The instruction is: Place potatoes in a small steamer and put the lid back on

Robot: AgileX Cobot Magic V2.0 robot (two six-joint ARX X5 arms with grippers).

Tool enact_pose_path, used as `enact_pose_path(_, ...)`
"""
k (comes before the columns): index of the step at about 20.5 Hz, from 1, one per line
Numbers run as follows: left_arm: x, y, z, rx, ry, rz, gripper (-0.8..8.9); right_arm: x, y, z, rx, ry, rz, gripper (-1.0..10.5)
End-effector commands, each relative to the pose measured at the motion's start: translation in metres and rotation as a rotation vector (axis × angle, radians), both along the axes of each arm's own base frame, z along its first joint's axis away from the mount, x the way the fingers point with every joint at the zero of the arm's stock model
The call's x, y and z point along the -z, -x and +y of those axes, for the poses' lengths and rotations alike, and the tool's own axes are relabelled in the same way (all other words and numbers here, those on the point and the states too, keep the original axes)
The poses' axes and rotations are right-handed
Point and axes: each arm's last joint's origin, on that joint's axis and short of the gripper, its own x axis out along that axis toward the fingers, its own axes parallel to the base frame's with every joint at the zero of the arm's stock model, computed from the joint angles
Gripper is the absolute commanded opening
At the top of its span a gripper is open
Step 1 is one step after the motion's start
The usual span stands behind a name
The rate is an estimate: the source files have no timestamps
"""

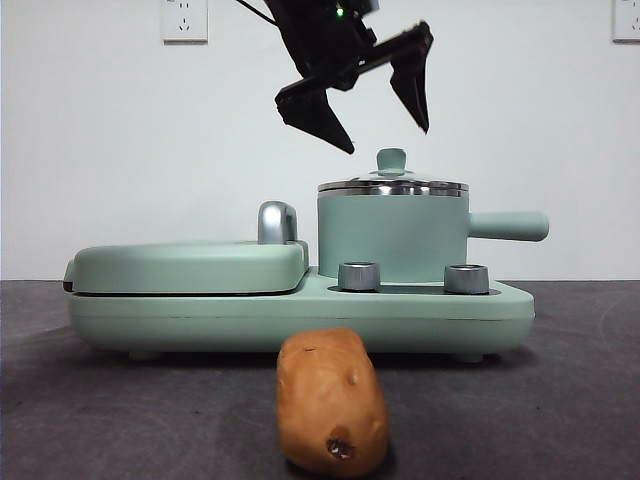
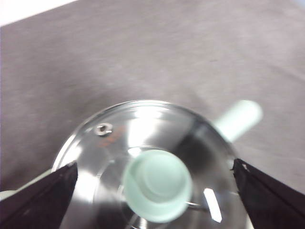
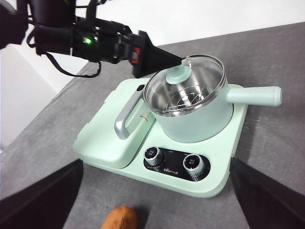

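I expect the small steamer (image 1: 393, 236) to be empty except for a wire rack when I lift the glass lid, because shiny steel and wire (image 2: 195, 205) can be seen through the glass.
An oblong orange-brown potato (image 1: 332, 405) (image 3: 121, 218) lies on the dark table in front of the appliance. The mint-green small steamer (image 1: 392, 240) (image 3: 200, 119) stands on the right half of the base, its straight handle (image 1: 510, 225) pointing right. The glass lid (image 1: 392, 186) (image 2: 109, 143) (image 3: 183, 88) rests on it. My left gripper (image 1: 385, 137) (image 2: 153, 166) (image 3: 159, 59) hangs open just above the lid's green knob (image 1: 391, 159) (image 2: 157, 185), one jaw on each side, not touching. My right gripper (image 3: 156, 164) is open and empty, high above the table's near side.
The flat green griddle (image 1: 190, 265) (image 3: 102, 138) lies shut on the base's left half, with a steel handle (image 1: 277, 222) (image 3: 125, 121) beside the steamer. Two steel dials (image 1: 359, 276) (image 1: 466, 278) face the front. A white wall with sockets (image 1: 184, 18) stands behind.
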Motion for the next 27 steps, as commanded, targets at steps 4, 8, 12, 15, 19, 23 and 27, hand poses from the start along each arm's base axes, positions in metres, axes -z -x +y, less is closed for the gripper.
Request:
enact_pose_path(4, 0.0069, -0.0018, -0.0135, 0.029, -0.002, -0.007, 4.90, -0.0040, 0.0008, 0.0002, -0.005, 0.007, -0.016, 4.9)
enact_pose_path(8, 0.0075, 0.0017, -0.0176, 0.048, -0.008, -0.007, 4.89, -0.0040, 0.0008, 0.0002, -0.005, 0.007, -0.016, 4.9)
enact_pose_path(12, 0.0079, 0.0036, -0.0199, 0.052, -0.025, -0.019, 3.97, -0.0040, 0.0008, 0.0002, -0.005, 0.007, -0.016, 4.9)
enact_pose_path(15, 0.0105, 0.0042, -0.0194, 0.052, -0.040, -0.001, 3.94, -0.0040, 0.0008, 0.0002, -0.005, 0.007, -0.016, 4.9)
enact_pose_path(19, 0.0134, 0.0031, -0.0203, 0.056, -0.048, -0.001, 2.97, -0.0039, 0.0008, 0.0002, -0.005, 0.007, -0.015, 4.9)
enact_pose_path(23, 0.0139, 0.0029, -0.0205, 0.056, -0.049, 0.000, 1.45, -0.0039, 0.0008, 0.0002, -0.005, 0.007, -0.015, 4.9)
enact_pose_path(27, 0.0140, 0.0030, -0.0204, 0.055, -0.049, 0.001, 0.24, -0.0034, 0.0010, 0.0002, -0.005, 0.006, -0.009, 4.9)
